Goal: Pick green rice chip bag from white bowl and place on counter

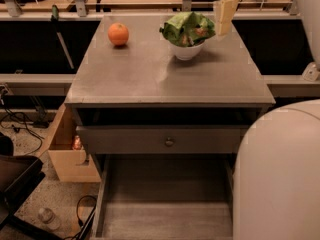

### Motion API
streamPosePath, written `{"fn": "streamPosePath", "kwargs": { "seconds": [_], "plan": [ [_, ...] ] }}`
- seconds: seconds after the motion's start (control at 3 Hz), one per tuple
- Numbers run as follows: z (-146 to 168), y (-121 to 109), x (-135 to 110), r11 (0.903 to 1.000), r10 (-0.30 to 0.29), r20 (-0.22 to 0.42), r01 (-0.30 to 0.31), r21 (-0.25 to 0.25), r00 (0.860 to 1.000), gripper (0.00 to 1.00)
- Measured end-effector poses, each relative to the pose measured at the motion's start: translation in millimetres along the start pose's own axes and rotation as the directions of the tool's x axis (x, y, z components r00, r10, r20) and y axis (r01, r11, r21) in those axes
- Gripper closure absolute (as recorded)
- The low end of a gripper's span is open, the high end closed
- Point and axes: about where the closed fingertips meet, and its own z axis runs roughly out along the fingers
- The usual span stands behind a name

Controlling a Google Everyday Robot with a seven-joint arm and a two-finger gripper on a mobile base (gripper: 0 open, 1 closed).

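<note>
The green rice chip bag (187, 27) hangs out over the white bowl's rim (186, 49), so the bag will come out and leave the bowl empty when I lift it.
The green rice chip bag (187, 28) lies crumpled in the white bowl (185, 51) at the back right of the grey counter (150, 76). It spills over the bowl's rim on both sides. My gripper (223, 15) hangs just right of the bag, above the counter's back right part, its pale fingers pointing down. It holds nothing.
A round orange (118, 34) sits at the counter's back left. A drawer with a round knob (169, 142) is below the top, and a lower drawer stands pulled out. A cardboard box (67, 151) is on the floor at left. My white body (280, 179) fills the lower right.
</note>
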Motion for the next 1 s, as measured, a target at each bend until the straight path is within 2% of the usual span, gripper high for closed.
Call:
{"fn": "streamPosePath", "kwargs": {
  "seconds": [0.33,0.67,1.0],
  "plan": [
    [36.0,-1.7,7.1,0.9975,-0.062,0.021,0.062,-0.033,0.998,0.0],
    [73.3,-6.1,8.8,0.9901,-0.124,0.039,0.126,-0.062,0.992,0.02],
    [93.4,-12.0,6.3,0.9845,-0.159,0.049,0.162,-0.068,0.986,0.24]
  ]
}}
